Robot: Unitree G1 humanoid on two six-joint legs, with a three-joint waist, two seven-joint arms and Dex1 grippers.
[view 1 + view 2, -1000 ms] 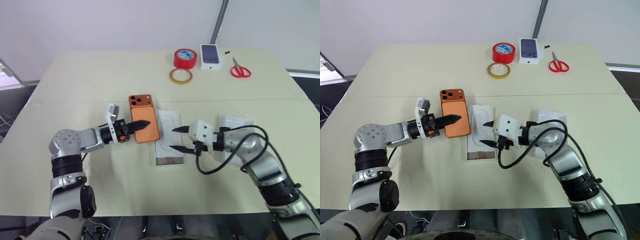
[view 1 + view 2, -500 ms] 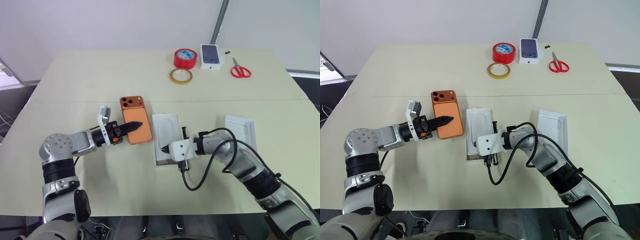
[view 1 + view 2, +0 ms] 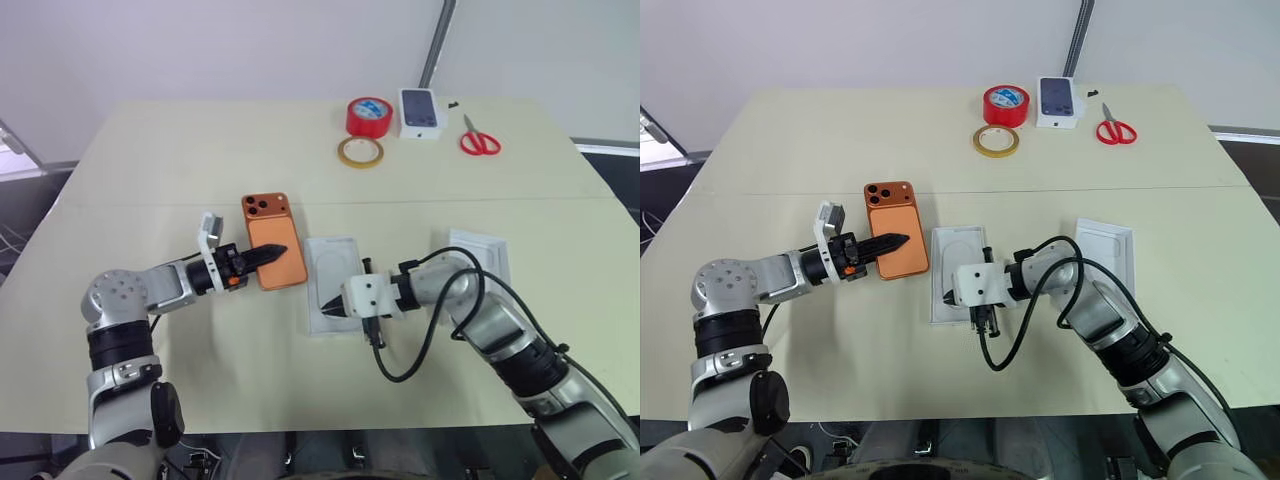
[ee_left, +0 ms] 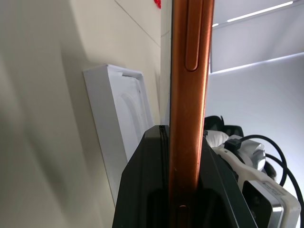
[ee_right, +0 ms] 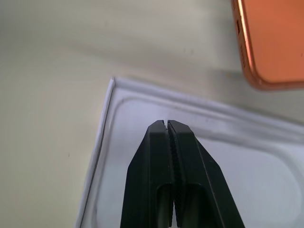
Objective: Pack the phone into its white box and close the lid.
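The robot's right gripper has its fingers over the near end of the white box (image 3: 326, 324), where the orange phone must go, so this gripper should first move back toward the lid (image 3: 484, 249).
The orange phone (image 3: 272, 262) hangs just above the table, left of centre, with my left gripper (image 3: 280, 251) shut on it; in the left wrist view its copper edge (image 4: 187, 71) stands between the black fingers (image 4: 142, 190). Right beside it lies the white box (image 3: 335, 241), with a white insert with an oval recess (image 3: 338, 268) lying in it. My right gripper (image 3: 328, 306) is shut, and its tip (image 5: 167, 123) is over the near corner of the insert with nothing held. The lid (image 3: 485, 250) lies to the right, partly behind my right arm.
At the far edge of the table are a red tape roll (image 3: 370, 116), a yellowish tape ring (image 3: 361, 151), a small white box with a phone picture (image 3: 422, 111) and red scissors (image 3: 479, 139). A black cable loops off the right wrist.
My right gripper has shut and swung left and down onto the near end of the box. The brownish strip at that end no longer shows. The left gripper still holds the phone.
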